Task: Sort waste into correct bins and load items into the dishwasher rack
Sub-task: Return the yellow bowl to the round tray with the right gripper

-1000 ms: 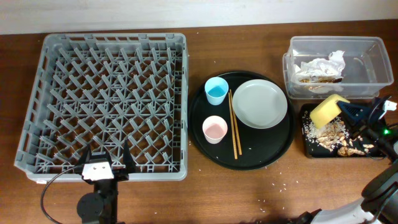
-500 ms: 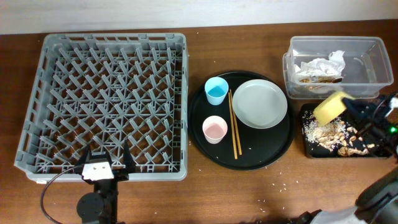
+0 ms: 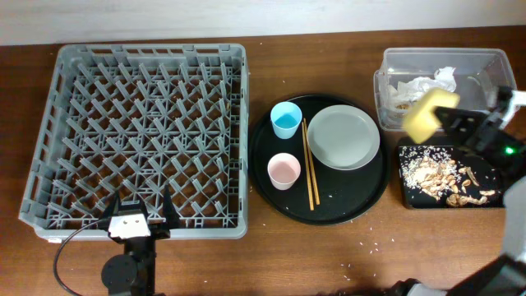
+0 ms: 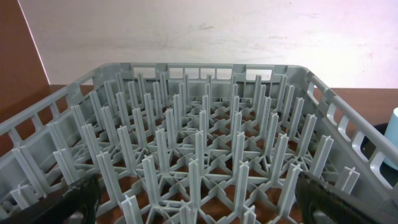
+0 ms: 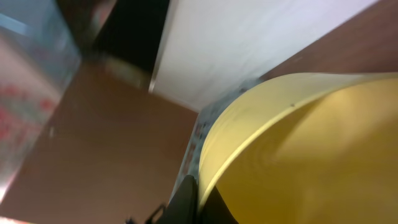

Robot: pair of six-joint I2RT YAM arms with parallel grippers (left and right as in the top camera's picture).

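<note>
I can see that the yellow bowl [image 5: 317, 152] hangs empty and the round black tray is open [image 3: 343, 193] beside the chopsticks. I should keep carrying the bowl there with my right gripper until it rests.
My right gripper [image 3: 450, 122] is shut on the rim of the yellow bowl [image 3: 431, 113] and holds it tilted in the air over the near wall of the clear tub [image 3: 386, 90]; the bowl fills the lower right of the right wrist view [image 5: 311, 155]. White crumpled paper [image 3: 423, 86] lies in the tub. Brown food scraps [image 3: 444, 174] lie in the shallow black tray [image 3: 408, 197]. The grey plate [image 3: 343, 137], blue cup [image 3: 286, 120], pink cup [image 3: 283, 171] and chopsticks [image 3: 309, 164] sit on the round black tray [image 3: 267, 189]. My left gripper [image 3: 138, 220] is open at the grey rack's [image 3: 49, 123] near edge.
The rack's pegs [image 4: 199, 149] fill the left wrist view, with the blue cup's edge [image 4: 392, 137] at the right. Small rice crumbs [image 3: 374, 242] lie on the wooden table in front of the round tray.
My right gripper has lifted the yellow bowl off the black tray and carried it up and back towards the clear tub. The scraps stay in the tray. The left arm has not moved.
</note>
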